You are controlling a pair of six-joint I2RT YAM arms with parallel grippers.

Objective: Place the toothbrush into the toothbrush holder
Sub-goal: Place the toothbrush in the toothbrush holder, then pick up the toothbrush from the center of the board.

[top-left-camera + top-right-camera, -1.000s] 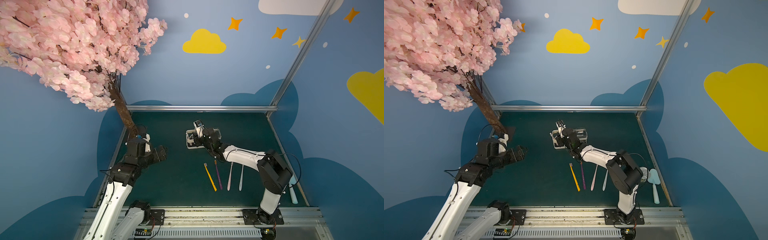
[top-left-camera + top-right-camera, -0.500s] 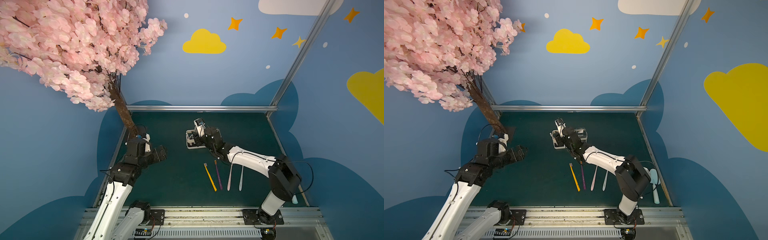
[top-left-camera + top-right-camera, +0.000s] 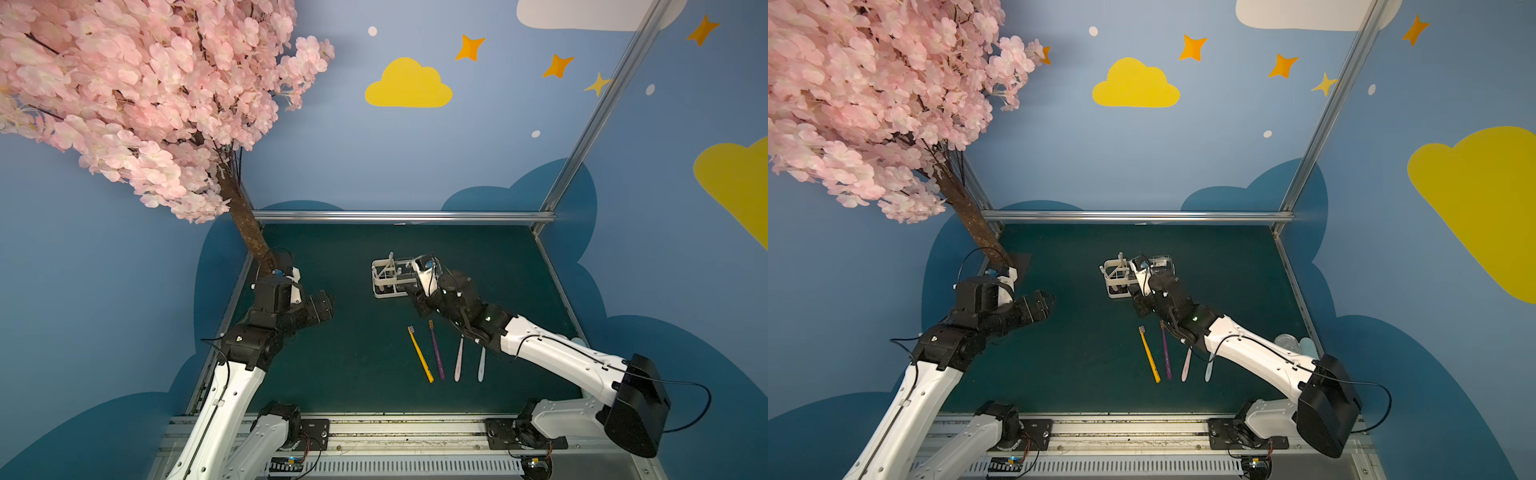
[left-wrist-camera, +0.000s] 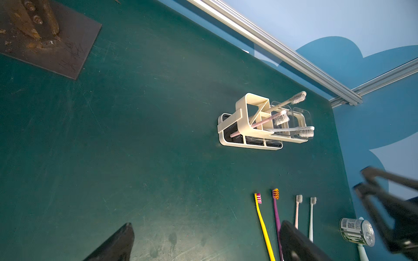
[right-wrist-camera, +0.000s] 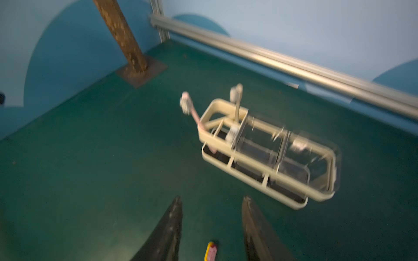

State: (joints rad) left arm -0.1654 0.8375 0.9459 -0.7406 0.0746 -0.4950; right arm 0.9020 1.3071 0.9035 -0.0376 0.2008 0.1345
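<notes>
The yellow toothbrush's head (image 3: pixel 411 328) is in line with the gap between my right gripper's open fingers. I should keep going down until the fingers are on both sides of the bristles (image 3: pixel 1141 329), then close them.
The cream plastic toothbrush holder (image 3: pixel 386 286) (image 4: pixel 235 117) (image 5: pixel 267 183) stands mid-table, with three pale toothbrushes (image 4: pixel 282 104) leaning in its slot end. Several more lie in a row nearer the front: a yellow toothbrush (image 3: pixel 422 357) (image 4: pixel 262 223), a purple one (image 3: pixel 436 351), a pink one (image 3: pixel 458 359) and a pale blue one (image 3: pixel 481 365). My right gripper (image 3: pixel 417 301) (image 5: pixel 212 201) hovers just in front of the holder, open and empty, with the yellow brush head (image 5: pixel 211 254) below and between its fingers. My left gripper (image 3: pixel 326 305) (image 4: pixel 207 223) hangs wide open at the left, holding nothing.
A tree trunk (image 3: pixel 249 232) on a metal plate (image 4: pixel 45 40) rises at the back left corner. A tin can (image 4: pixel 357 231) and a pale blue utensil (image 3: pixel 1306 345) lie at the right edge. An aluminium rail (image 3: pixel 399 216) borders the back.
My right gripper has drawn back from over the holder toward the loose brushes, and its jaws have opened wider. The left arm has not moved.
</notes>
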